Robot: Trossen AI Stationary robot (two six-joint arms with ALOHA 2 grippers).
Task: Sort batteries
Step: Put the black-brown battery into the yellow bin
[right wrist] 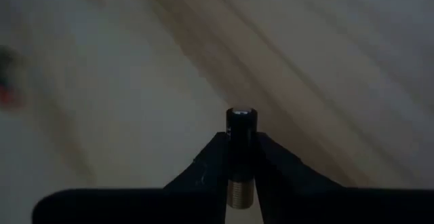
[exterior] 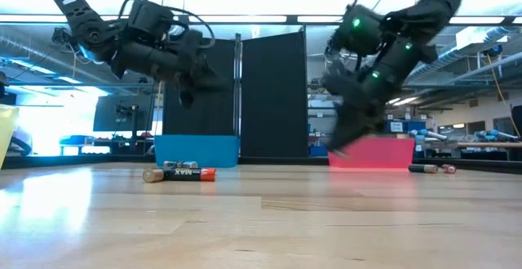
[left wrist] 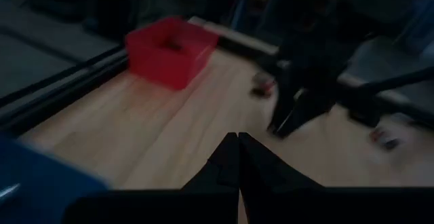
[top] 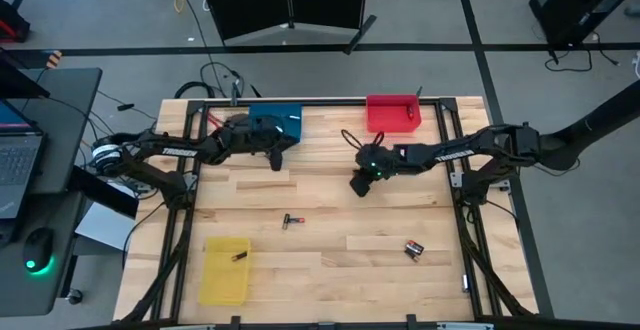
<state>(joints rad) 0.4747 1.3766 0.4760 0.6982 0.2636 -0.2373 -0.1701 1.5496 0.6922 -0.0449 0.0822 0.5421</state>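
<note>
I should hand the battery (right wrist: pixel 241 130) over to my left gripper for the yellow bin (top: pixel 225 273), because my right gripper is holding the dark battery far from that bin.
My right gripper (right wrist: pixel 241 149) is shut on a dark battery (right wrist: pixel 241 125) and hovers over the middle of the table (top: pixel 360 185), in front of the red bin (top: pixel 393 113). My left gripper (left wrist: pixel 237 142) is shut with nothing between its fingers. It hangs above the table just in front of the blue bin (top: pixel 275 120). Loose batteries lie on their sides on the wood: a black and red group (top: pixel 290 220) near the middle, also in the low view (exterior: pixel 181 174), and another group (top: pixel 413 250) toward the right near corner. My right gripper pinches the battery between its two fingers (right wrist: pixel 210 159). The cell lies along the fingers. Its dark end (right wrist: pixel 241 115) sticks out past the tips and its copper end (right wrist: pixel 239 193) sits farther back. The battery is lifted clear of the table.
A yellow bin (top: pixel 225 270) stands at the left near corner with a small dark cell (top: pixel 240 257) in it. The blue and red bins line the far edge. A dark metal frame (top: pixel 460 200) borders the table. Bare wood (top: pixel 330 260) lies between the battery groups.
</note>
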